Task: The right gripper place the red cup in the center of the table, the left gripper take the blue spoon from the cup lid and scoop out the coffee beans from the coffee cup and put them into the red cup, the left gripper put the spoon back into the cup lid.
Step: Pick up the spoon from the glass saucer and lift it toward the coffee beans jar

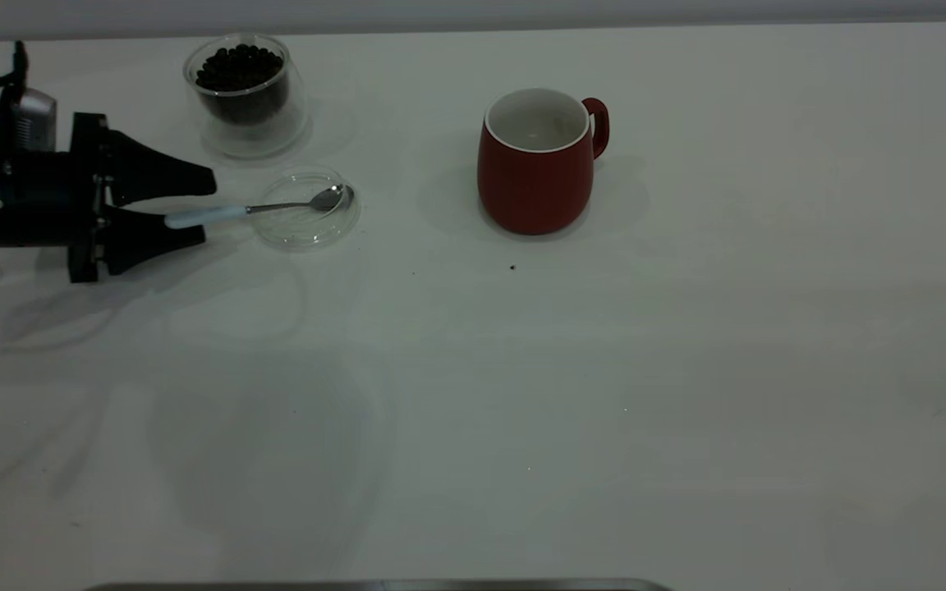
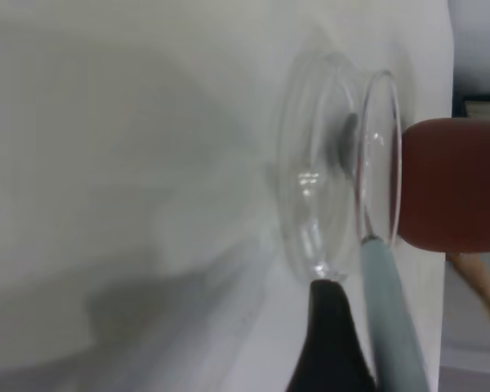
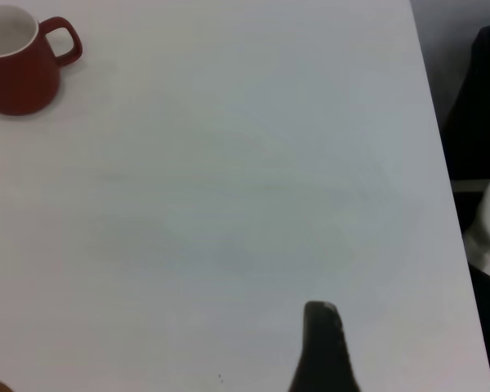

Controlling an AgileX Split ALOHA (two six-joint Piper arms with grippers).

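Observation:
I expect the blue spoon to carry a small heap when I scoop, because its small bowl is only as wide as a few coffee beans.
The red cup stands upright near the table's middle, handle to the right, and also shows in the right wrist view. The coffee cup holds coffee beans at the back left. The cup lid lies in front of it. The blue spoon rests with its bowl in the lid and its handle toward my left gripper. That gripper is open, its jaws straddling the handle's end. In the left wrist view the handle lies beside one finger. My right gripper hovers over bare table, out of the exterior view.
The white table has a few dark specks in front of the red cup. Its right edge shows in the right wrist view. The left arm's body fills the far left.

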